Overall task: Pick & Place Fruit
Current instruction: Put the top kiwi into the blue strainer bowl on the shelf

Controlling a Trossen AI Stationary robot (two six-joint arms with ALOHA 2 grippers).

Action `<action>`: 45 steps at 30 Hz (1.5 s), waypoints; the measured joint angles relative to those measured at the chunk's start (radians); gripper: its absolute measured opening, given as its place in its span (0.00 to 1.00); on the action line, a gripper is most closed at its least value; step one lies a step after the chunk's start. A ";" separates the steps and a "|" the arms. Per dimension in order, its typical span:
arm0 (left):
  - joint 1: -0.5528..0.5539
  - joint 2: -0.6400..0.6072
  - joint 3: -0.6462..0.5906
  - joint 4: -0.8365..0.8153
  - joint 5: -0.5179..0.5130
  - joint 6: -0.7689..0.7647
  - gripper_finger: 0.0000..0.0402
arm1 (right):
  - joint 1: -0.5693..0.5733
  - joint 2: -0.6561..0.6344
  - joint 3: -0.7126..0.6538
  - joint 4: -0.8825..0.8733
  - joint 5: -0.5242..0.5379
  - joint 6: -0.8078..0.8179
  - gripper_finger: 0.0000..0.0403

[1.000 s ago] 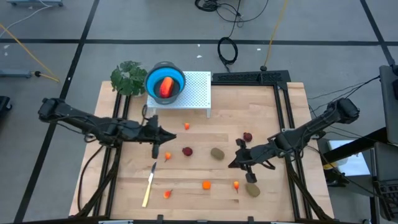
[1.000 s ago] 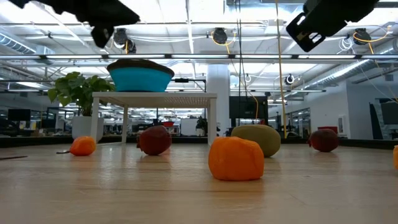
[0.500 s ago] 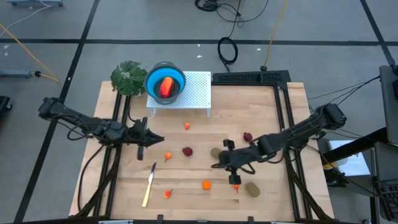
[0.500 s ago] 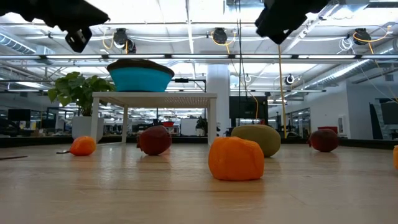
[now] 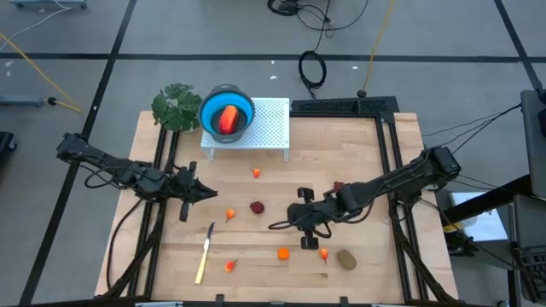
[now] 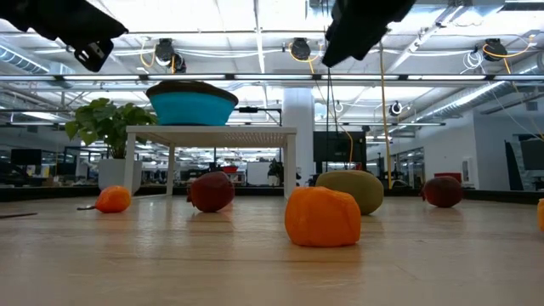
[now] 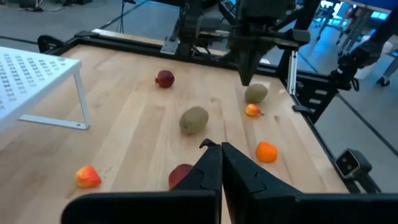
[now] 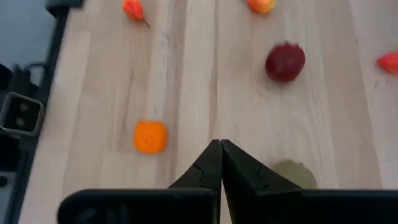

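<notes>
My shut fingers are beside the olive oval [image 8: 297, 173], which lies free of its neighbours. My right gripper should keep moving over the oval until the fingers open above it.
Small toy fruit lies scattered on the wooden table: a dark red round one [image 5: 257, 206], tiny orange ones [image 5: 229, 213] [image 5: 283, 253], and an olive-brown oval [image 5: 346, 259]. A larger red-orange piece [image 5: 226, 117] sits in the blue bowl [image 5: 207, 107] on the white rack [image 5: 271, 119]. My right gripper [image 5: 294, 221] hangs shut above the table's middle, over bare wood, between the orange fruit [image 8: 150, 136] and another olive oval [image 8: 292, 174]. My left gripper [image 5: 209, 194] hangs shut above the left half, short of the dark red fruit [image 7: 180, 176].
A pale-handled knife [image 5: 203, 254] lies near the front left. A green leafy plant [image 5: 175, 107] stands at the far left beside the rack. Another dark red fruit [image 5: 339, 186] lies partly under my right arm. Black rails [image 5: 388, 145] run along the table's right side.
My right gripper has swept from the table's right part toward its middle, staying shut and high; it now covers the olive oval there in the high view. My left gripper has drawn back toward the left edge, shut. No fruit has moved.
</notes>
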 joint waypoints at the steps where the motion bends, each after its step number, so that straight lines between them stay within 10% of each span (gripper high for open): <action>1: -0.002 -0.009 0.000 -0.009 0.000 0.000 0.00 | -0.004 0.005 0.006 0.001 0.000 0.007 0.00; 19: -0.006 -0.066 0.000 -0.090 0.002 0.025 0.03 | -0.106 0.017 0.015 -0.153 -0.084 0.102 0.04; 45: -0.006 -0.066 0.001 -0.095 0.004 0.019 0.03 | -0.171 0.027 0.014 -0.179 -0.161 0.096 0.77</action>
